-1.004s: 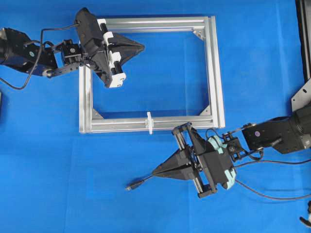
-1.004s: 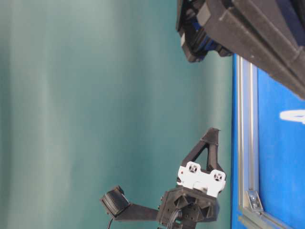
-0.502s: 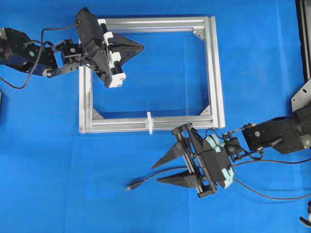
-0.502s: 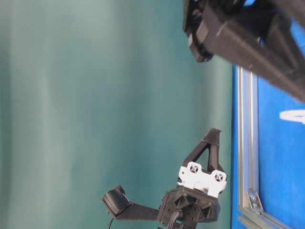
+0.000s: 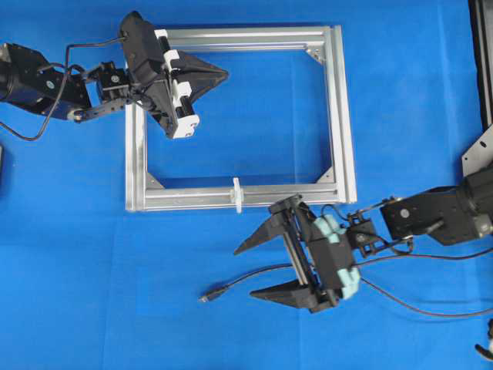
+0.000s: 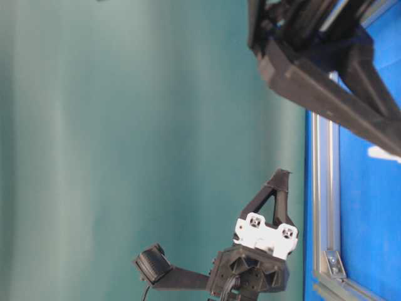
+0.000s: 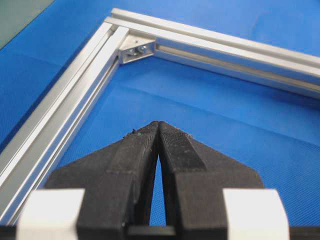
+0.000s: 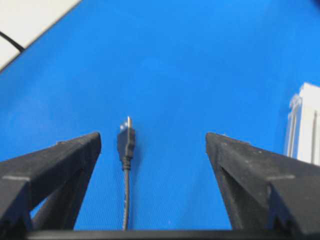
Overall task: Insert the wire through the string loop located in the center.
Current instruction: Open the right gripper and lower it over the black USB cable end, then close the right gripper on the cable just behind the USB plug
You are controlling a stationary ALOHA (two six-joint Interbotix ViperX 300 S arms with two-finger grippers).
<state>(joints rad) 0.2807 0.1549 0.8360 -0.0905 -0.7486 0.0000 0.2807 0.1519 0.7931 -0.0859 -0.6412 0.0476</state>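
My right gripper's fingers are open with the wire running straight between them, plug ahead [image 5: 216, 293], so I keep moving down until they can close on the wire [image 5: 249, 275] behind the plug.
The wire [image 5: 246, 278] lies loose on the blue mat, its dark plug [image 5: 206, 296] with a metallic tip pointing left. In the right wrist view the plug [image 8: 126, 140] lies between my fingers, nearer the left one. My right gripper [image 5: 245, 271] is wide open around the wire, touching nothing. The white plastic clip [image 5: 237, 194] stands across the near bar of the silver frame [image 5: 340, 108], behind the right gripper; the frame's edge shows in the right wrist view [image 8: 295, 107]. My left gripper [image 5: 225, 75] is shut and empty over the frame's far left corner [image 7: 158, 123].
The frame's corner bracket [image 7: 136, 48] lies ahead of the left gripper. A black cable [image 5: 420, 308] trails to the right over the mat. A grey bracket [image 5: 479, 154] sits at the right edge. In the table-level view the left gripper [image 6: 279, 182] hangs beside the frame bar [image 6: 322, 207].
My right gripper has opened wide above the wire, which still lies on the mat between its fingers. The left arm has not moved.
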